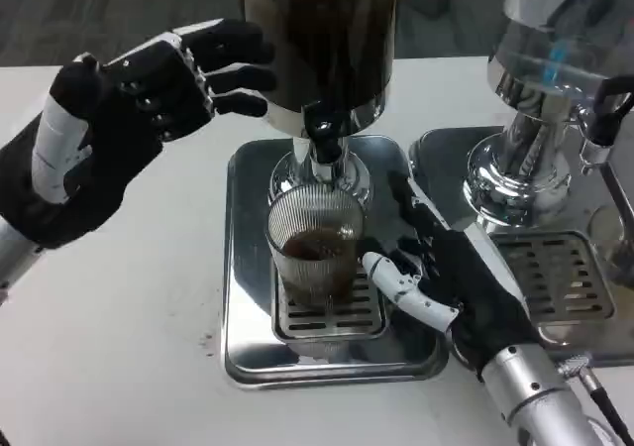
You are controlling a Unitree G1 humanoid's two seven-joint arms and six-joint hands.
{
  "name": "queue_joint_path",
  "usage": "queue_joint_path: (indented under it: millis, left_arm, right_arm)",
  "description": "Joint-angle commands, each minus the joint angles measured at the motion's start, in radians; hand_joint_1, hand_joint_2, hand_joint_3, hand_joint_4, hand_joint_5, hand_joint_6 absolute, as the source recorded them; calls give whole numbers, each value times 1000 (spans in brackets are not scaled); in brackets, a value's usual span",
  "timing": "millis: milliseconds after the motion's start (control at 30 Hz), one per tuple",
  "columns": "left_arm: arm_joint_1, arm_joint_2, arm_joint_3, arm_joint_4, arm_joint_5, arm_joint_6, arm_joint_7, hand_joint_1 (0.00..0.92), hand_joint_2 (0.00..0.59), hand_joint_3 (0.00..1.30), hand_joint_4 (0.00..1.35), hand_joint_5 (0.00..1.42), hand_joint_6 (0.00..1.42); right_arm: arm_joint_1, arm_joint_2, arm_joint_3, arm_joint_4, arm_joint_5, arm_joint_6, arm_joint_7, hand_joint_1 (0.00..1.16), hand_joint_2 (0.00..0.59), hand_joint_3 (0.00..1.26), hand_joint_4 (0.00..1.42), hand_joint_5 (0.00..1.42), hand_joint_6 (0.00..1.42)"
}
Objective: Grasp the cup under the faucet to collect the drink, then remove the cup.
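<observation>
I expect the dark drink (319, 246) to stay inside the cup when I carry the cup out from under the faucet, because the drink is well below the cup's rim (268, 226).
A ribbed clear cup (315, 240) stands upright on the slotted grate of a silver drip tray (248, 297), right under the black faucet (322, 137) of a dispenser (322, 30) filled with dark drink. Some dark drink lies in the cup's bottom. My right hand (451, 278) lies low on the tray just right of the cup, fingers spread, its thumb pointing at the cup's lower side; I see no grip on it. My left hand (149, 84) hovers raised at the upper left, fingers stretched toward the dispenser's body beside the faucet, holding nothing.
A second dispenser (555, 79) with clear liquid stands at the right on its own silver tray with a grate (555, 273), close behind my right forearm. Bare white table (109, 337) lies left of and in front of the cup's tray.
</observation>
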Motion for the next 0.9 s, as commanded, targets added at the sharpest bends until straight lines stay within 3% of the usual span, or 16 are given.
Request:
queue_joint_path:
  millis: [33, 400, 900]
  left_arm:
    - [60, 16, 15, -12, 9, -24, 20, 0, 112, 282, 227, 252, 318]
    - [162, 38, 43, 19, 25, -43, 47, 0, 126, 293, 240, 262, 322]
    - [197, 52, 44, 71, 41, -63, 70, 0, 127, 302, 254, 274, 342]
  right_arm:
    - [-2, -7, -1, -3, -1, -24, 2, 620, 378, 4, 0, 0, 81]
    - [-9, -27, 11, -12, -34, -14, 6, 640, 354, 0, 0, 0, 1]
    - [-44, -53, 26, 25, -31, -43, 47, 608, 339, 0, 0, 0, 0]
